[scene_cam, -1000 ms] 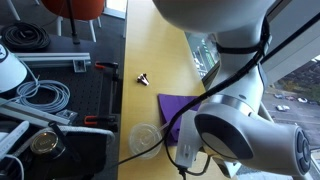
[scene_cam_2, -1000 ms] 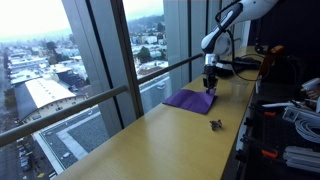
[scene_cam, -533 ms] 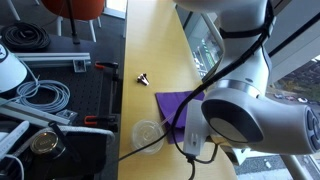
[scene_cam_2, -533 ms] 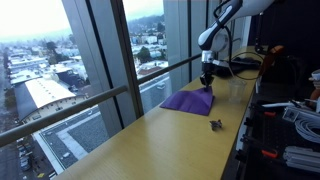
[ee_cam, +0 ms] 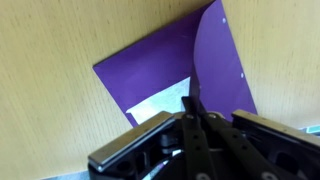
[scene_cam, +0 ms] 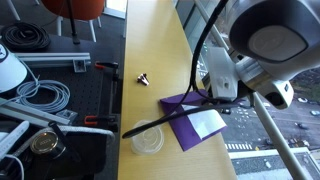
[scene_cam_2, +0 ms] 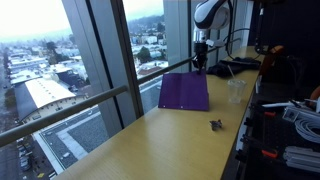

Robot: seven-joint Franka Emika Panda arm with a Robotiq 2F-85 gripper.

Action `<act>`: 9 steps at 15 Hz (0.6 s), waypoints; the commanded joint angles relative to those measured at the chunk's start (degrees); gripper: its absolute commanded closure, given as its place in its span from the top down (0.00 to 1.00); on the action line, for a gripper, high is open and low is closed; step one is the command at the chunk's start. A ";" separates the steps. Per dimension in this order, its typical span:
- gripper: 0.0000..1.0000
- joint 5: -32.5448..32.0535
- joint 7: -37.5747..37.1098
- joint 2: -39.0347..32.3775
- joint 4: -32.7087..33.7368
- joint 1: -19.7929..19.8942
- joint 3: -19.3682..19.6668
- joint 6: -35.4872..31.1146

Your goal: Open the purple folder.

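Observation:
The purple folder's cover [scene_cam_2: 183, 91] is standing nearly upright above the white sheet, so the robot's gripper should turn the cover's top edge over and down toward the clear yellow table [scene_cam_2: 165, 130].
The purple folder [scene_cam: 178, 104] lies on the yellow table near the window side. Its cover [scene_cam_2: 183, 92] stands lifted almost upright, and a white inner sheet [scene_cam: 205, 122] shows beneath it. My gripper [scene_cam_2: 199, 68] is shut on the top edge of the cover, above the folder. In the wrist view the black fingers [ee_cam: 192, 108] pinch the edge of the raised purple cover [ee_cam: 222, 60], with the white sheet [ee_cam: 155, 104] and the lower purple cover [ee_cam: 145, 70] below. In an exterior view my gripper [scene_cam: 212, 90] hangs over the folder.
A clear round plastic cup stands beside the folder, also seen in an exterior view [scene_cam_2: 236, 91]. A small dark object [scene_cam: 143, 77] [scene_cam_2: 215, 124] sits further along the table. A black bench with cables and red clamps [scene_cam: 50, 95] borders the table. Window glass [scene_cam_2: 100, 60] runs along the far edge.
My gripper has risen and swung away with the cover's edge in it. The cover went from nearly flat to upright, and the white inner sheet is now exposed.

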State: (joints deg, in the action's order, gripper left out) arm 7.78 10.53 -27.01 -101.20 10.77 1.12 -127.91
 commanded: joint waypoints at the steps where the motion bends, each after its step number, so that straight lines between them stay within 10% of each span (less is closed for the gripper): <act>1: 0.00 -9.46 -8.77 7.37 -5.63 -7.01 2.50 -1.44; 9: 0.00 -41.63 -36.90 9.55 -13.33 -22.74 2.57 1.21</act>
State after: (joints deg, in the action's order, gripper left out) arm -24.38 -18.04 -18.33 -111.78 -7.11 2.65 -127.92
